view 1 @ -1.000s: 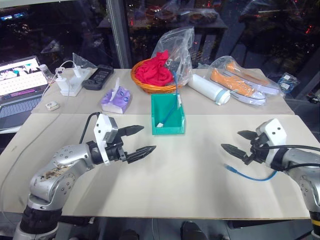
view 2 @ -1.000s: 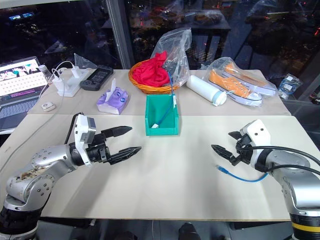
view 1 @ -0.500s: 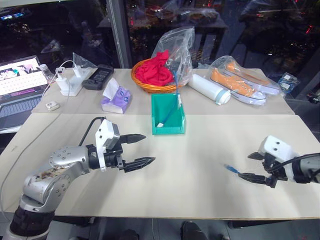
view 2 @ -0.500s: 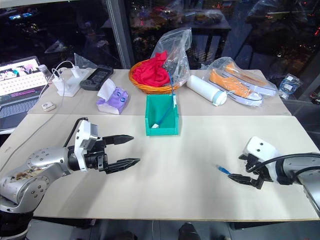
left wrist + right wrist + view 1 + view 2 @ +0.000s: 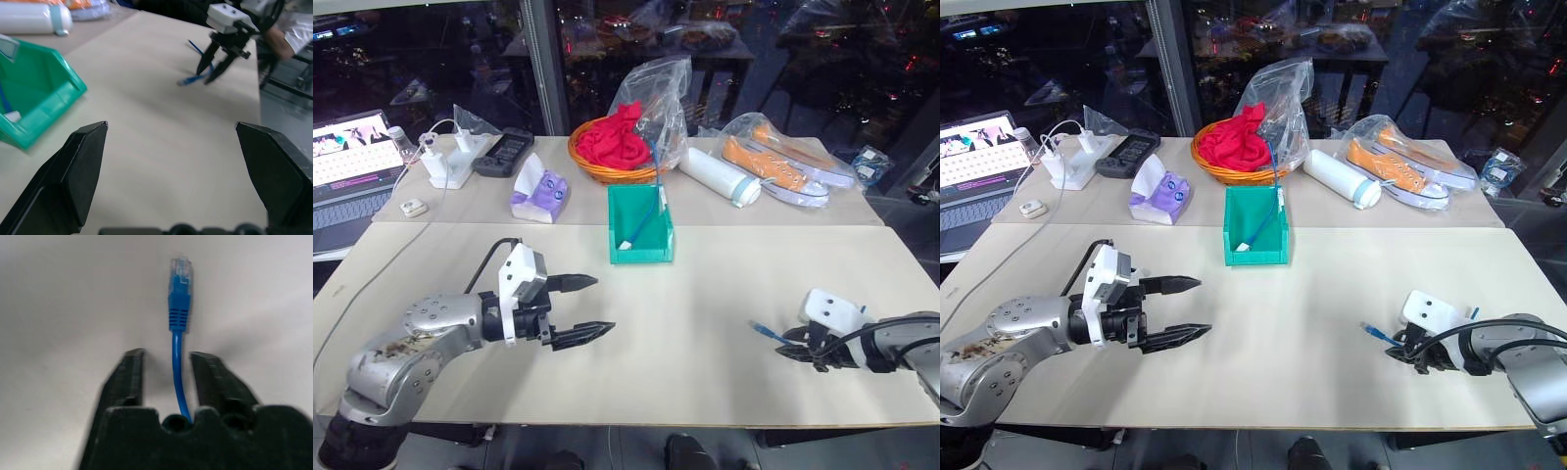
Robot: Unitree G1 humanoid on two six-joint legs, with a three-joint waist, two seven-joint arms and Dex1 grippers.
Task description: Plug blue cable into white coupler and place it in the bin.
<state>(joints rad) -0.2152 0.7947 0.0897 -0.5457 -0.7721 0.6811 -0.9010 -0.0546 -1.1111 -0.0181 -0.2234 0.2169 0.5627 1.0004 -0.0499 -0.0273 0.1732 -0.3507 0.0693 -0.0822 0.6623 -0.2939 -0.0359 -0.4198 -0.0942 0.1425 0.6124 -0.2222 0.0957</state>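
My gripper will lift the clear plug of the blue cable (image 5: 770,332), and the cable will then keep a springy curve, because the tail (image 5: 194,46) sticks out straight past my right gripper.
The blue cable (image 5: 762,330) lies on the table at the right, its clear plug pointing left. My right gripper (image 5: 789,346) rests low on the table around it. In the right wrist view the cable (image 5: 178,308) runs between the two fingers (image 5: 129,377) with a narrow gap on each side, not pinched. My left gripper (image 5: 604,305) hovers wide open over the table's left middle, holding nothing. The teal bin (image 5: 641,257) stands at centre back. Inside it lies another blue cord with a small white block (image 5: 627,244) on its end; I cannot tell whether that is the white coupler.
Behind the bin sit an orange basket with red cloth (image 5: 617,147), a purple tissue pack (image 5: 541,193), a white cylinder (image 5: 720,174) and bagged shoes (image 5: 788,157). At far left are a laptop (image 5: 347,157), a charger block (image 5: 450,162) and a white earbud case (image 5: 414,207).
My right gripper has sunk from above the table down onto the blue cable, and its jaws have narrowed around the cable behind the plug. The left gripper has drifted slightly to the front, still open.
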